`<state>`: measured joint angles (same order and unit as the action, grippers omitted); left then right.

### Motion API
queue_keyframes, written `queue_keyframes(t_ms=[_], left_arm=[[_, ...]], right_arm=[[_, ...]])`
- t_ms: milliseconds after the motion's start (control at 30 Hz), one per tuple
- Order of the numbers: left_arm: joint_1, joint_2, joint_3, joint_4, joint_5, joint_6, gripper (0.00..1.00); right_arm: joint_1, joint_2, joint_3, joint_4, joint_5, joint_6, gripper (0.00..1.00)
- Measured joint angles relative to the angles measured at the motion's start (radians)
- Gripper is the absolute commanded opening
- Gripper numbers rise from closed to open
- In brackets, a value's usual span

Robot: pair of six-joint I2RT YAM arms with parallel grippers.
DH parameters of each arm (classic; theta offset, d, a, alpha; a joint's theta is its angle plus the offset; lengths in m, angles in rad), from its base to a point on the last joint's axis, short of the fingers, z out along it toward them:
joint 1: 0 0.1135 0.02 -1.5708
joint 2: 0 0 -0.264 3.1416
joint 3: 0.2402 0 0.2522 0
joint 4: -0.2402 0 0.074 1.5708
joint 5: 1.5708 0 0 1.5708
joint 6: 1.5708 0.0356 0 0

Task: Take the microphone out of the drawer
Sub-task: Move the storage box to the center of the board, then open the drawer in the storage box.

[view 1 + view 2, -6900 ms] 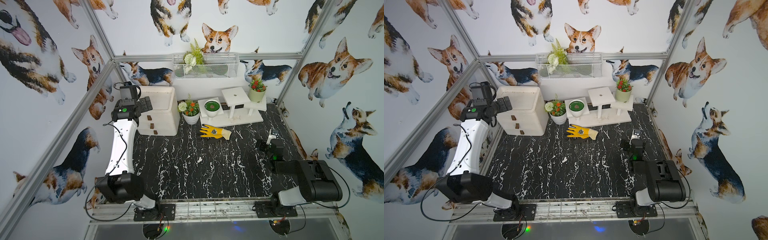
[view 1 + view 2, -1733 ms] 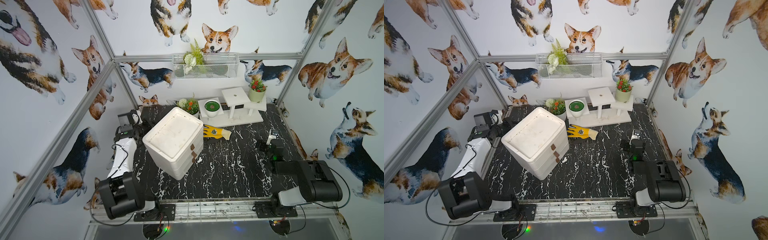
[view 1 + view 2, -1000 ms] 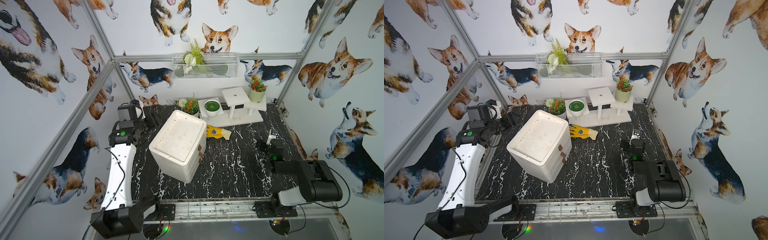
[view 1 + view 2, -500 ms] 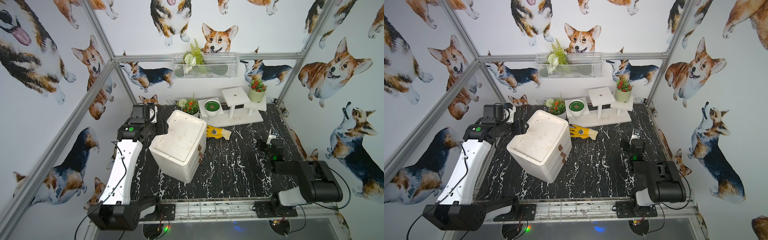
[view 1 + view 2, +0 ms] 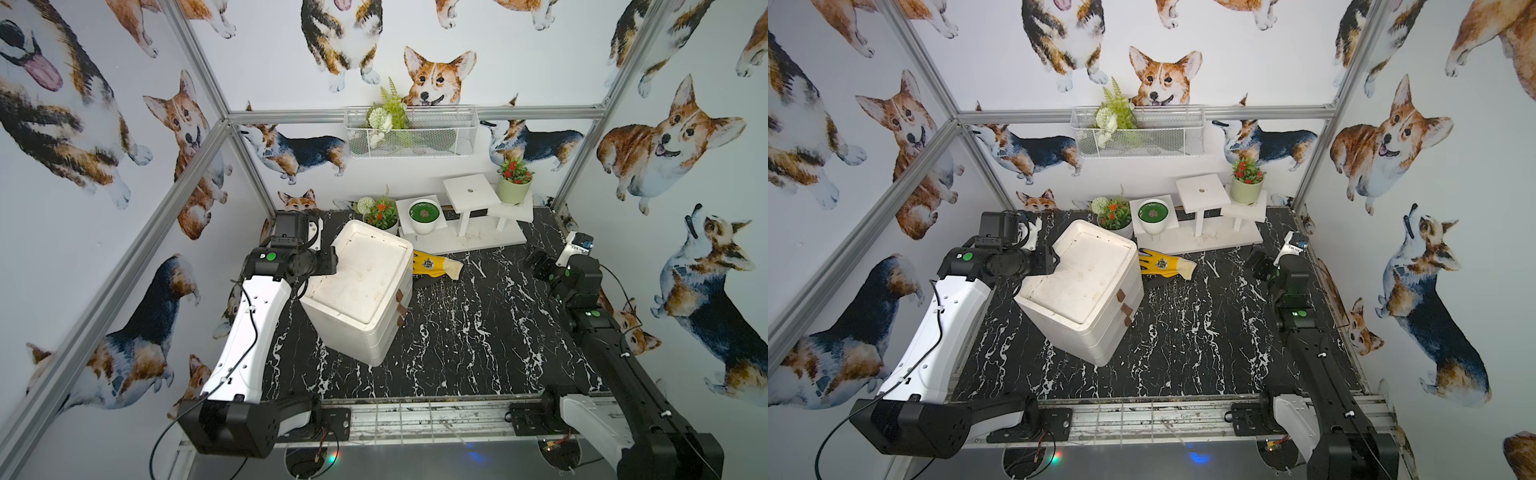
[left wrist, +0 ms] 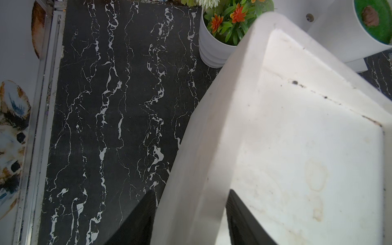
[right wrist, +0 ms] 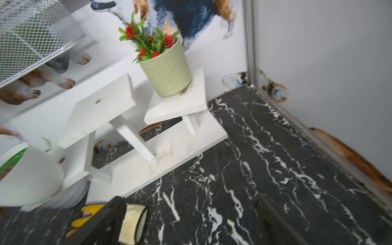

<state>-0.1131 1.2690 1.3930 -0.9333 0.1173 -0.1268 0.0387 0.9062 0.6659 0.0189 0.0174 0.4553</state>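
My left gripper should turn the white drawer unit (image 5: 361, 280) straight, because it stands crooked, and hold its rim while my right gripper pulls the top brown pull tab (image 5: 399, 295).
The white drawer unit (image 5: 361, 286) stands skewed on the left half of the black marble table, also seen in a top view (image 5: 1084, 278). Its three drawers are pushed in, and brown pull tabs (image 5: 400, 296) face the front right. The microphone is hidden. My left gripper (image 5: 330, 266) reaches over the unit's back left corner. In the left wrist view the left gripper (image 6: 191, 192) straddles the raised top rim (image 6: 201, 148), one finger against its outer wall and one inside. My right gripper (image 5: 536, 262) hovers open at the far right, empty in the right wrist view (image 7: 188, 197).
A yellow glove (image 5: 436, 266) lies just behind the unit's right side. Behind that stand a white tiered stand (image 5: 469, 241), a flower pot (image 5: 380, 216), a green-topped white pot (image 5: 424, 214) and a light green pot (image 5: 514, 189). A wire basket (image 5: 409, 133) hangs on the back wall.
The drawer unit went slightly to the right and turned a little. In the last second my left gripper swung over its rim and closed on it. The right arm changed its pose.
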Motion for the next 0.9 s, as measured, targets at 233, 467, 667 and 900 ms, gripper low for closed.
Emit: queue_keyframes(t_ms=[233,467,667,900], left_arm=[[-0.034,-0.023,-0.028,0.024,-0.040,0.001,0.35],[-0.083,-0.051,-0.045,0.021,-0.040,-0.030,0.25],[-0.118,-0.087,-0.075,0.028,-0.066,-0.075,0.20],[-0.141,-0.127,-0.112,0.048,-0.125,-0.130,0.20]], right_arm=[[0.055,-0.015,0.055,-0.158,-0.344,0.197,0.84],[0.293,-0.006,0.066,-0.175,-0.439,0.322,0.76],[0.440,0.109,0.014,-0.021,-0.489,0.451,0.69],[0.546,0.293,0.028,0.177,-0.529,0.532,0.65]])
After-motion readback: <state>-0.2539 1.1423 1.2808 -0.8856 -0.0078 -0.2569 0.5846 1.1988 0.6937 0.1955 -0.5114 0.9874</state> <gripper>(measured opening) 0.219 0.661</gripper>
